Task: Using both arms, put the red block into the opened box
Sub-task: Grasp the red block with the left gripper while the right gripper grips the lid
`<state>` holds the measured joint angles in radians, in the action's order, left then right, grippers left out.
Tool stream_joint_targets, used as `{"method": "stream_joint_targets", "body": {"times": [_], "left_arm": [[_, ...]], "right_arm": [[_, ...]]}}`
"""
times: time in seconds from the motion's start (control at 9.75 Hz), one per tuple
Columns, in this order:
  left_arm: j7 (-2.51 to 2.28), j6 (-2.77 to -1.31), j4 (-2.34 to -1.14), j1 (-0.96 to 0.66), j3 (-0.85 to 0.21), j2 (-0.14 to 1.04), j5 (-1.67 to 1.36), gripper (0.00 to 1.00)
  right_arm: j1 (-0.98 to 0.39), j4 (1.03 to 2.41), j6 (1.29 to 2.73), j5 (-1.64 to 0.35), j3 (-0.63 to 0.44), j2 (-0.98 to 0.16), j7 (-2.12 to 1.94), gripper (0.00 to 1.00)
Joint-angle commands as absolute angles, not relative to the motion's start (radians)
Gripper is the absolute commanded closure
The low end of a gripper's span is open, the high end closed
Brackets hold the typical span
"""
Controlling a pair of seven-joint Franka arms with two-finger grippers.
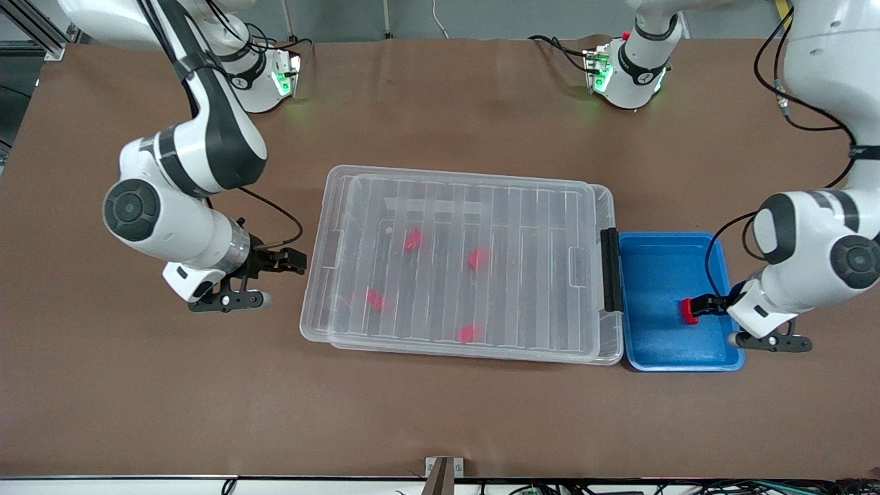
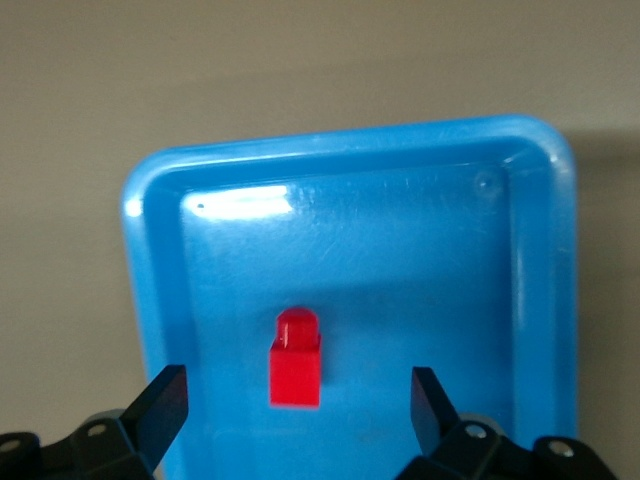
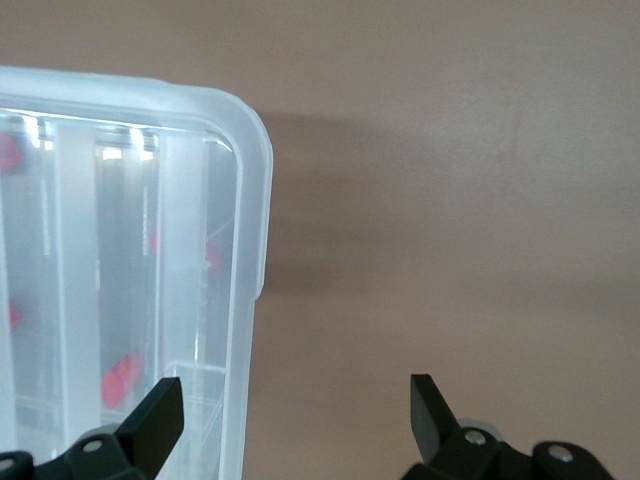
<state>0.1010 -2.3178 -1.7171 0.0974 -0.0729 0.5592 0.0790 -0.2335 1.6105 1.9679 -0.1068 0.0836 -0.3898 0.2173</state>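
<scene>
The clear lid [image 1: 462,264] is sticking out over the box's short end [image 1: 318,304], so it will slide flat along the box's rim when my right gripper pulls.
The red block [image 1: 689,311] [image 2: 296,368] lies in the blue tray [image 1: 660,347] [image 2: 400,250], toward the left arm's end of the table. My left gripper [image 1: 696,308] [image 2: 297,395] is low over the tray and open, one finger on each side of the block and neither touching it. The box [image 1: 315,302] [image 3: 245,200] stands mid-table with its ribbed clear lid [image 1: 495,206] lying on it. My right gripper [image 1: 294,261] [image 3: 295,395] hangs open and empty beside the box's short end toward the right arm's end, one finger over the box's rim.
A black latch [image 1: 610,269] sits on the box's short end next to the tray. Several hazy red blocks [image 1: 412,239] show through the lid. Bare brown table surrounds the box and tray.
</scene>
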Motion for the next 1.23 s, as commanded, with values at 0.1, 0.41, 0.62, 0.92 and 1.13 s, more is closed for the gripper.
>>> {"method": "stream_joint_targets", "body": {"times": [0.1, 0.41, 0.62, 0.92, 1.13], "left_arm": [[0.150, -2.447, -1.804, 0.141, -0.078, 0.616, 0.097, 0.07], [0.150, -2.474, -1.818, 0.152, -0.078, 0.661, 0.094, 0.37], [0.137, -2.474, -1.841, 0.153, -0.086, 0.652, 0.080, 0.62], [0.118, -2.363, -1.873, 0.163, -0.090, 0.527, 0.058, 0.99], [0.045, -2.165, -1.870, 0.160, -0.149, 0.386, 0.012, 1.00]], "right_arm": [[-0.258, 1.660, 2.055, -0.089, 0.084, -0.400, 0.218, 0.00], [-0.256, 1.661, 2.071, -0.040, 0.084, -0.428, 0.218, 0.00], [-0.258, 1.666, 2.080, -0.035, 0.084, -0.439, 0.218, 0.00], [-0.265, 1.684, 2.088, -0.026, 0.086, -0.443, 0.215, 0.00], [-0.265, 1.687, 2.088, -0.014, 0.086, -0.442, 0.212, 0.00]]}}
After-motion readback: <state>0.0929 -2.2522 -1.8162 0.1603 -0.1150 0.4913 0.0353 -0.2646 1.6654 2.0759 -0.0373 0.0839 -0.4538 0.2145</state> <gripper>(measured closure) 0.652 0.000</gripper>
